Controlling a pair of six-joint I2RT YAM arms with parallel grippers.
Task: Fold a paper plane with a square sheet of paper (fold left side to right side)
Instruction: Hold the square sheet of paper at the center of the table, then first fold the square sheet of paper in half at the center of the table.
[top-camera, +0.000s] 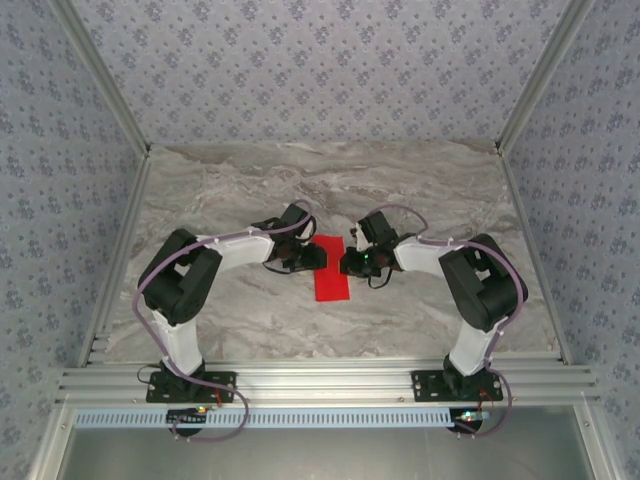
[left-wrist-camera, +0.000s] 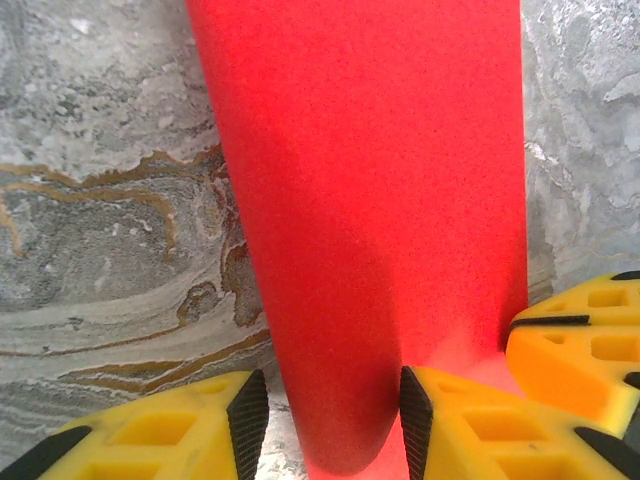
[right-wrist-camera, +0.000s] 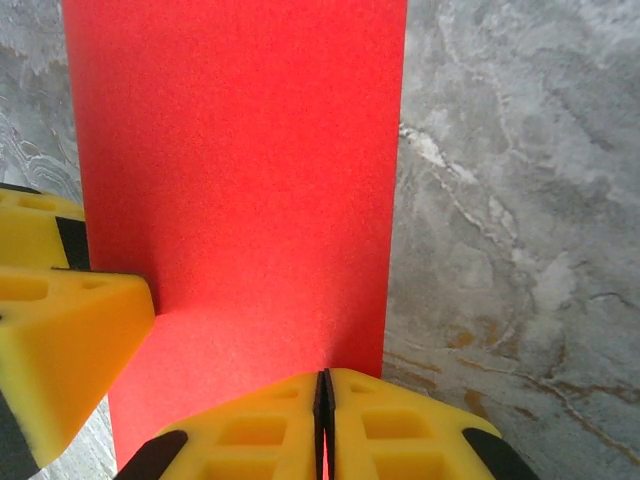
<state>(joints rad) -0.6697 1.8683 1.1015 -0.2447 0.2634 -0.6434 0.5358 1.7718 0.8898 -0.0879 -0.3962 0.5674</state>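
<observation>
My left gripper should bring its fingers closer together and hold the paper strip (left-wrist-camera: 440, 310) down from above, because the paper's rounded fold (left-wrist-camera: 337, 425) bulges up between its open fingers.
The square sheet of paper (top-camera: 331, 270) lies folded over as a narrow red strip on the marble table, between the two grippers. In the left wrist view its rounded, uncreased fold (left-wrist-camera: 340, 300) bulges up between the fingers of my left gripper (left-wrist-camera: 333, 400). The jaws are open: the right pad touches the paper and the left pad stands clear of it. My right gripper (right-wrist-camera: 323, 385) is shut, pads together, on the paper's (right-wrist-camera: 240, 180) free edges at the strip's right side. From above, the left gripper (top-camera: 312, 258) and the right gripper (top-camera: 345, 263) face each other across the strip.
The marble tabletop (top-camera: 330, 190) spreads out behind and to both sides of the paper. Patterned walls enclose it left, right and back. An aluminium rail (top-camera: 320, 380) carrying the arm bases runs along the near edge. The right gripper's yellow finger (left-wrist-camera: 580, 335) sits close beside my left fingers.
</observation>
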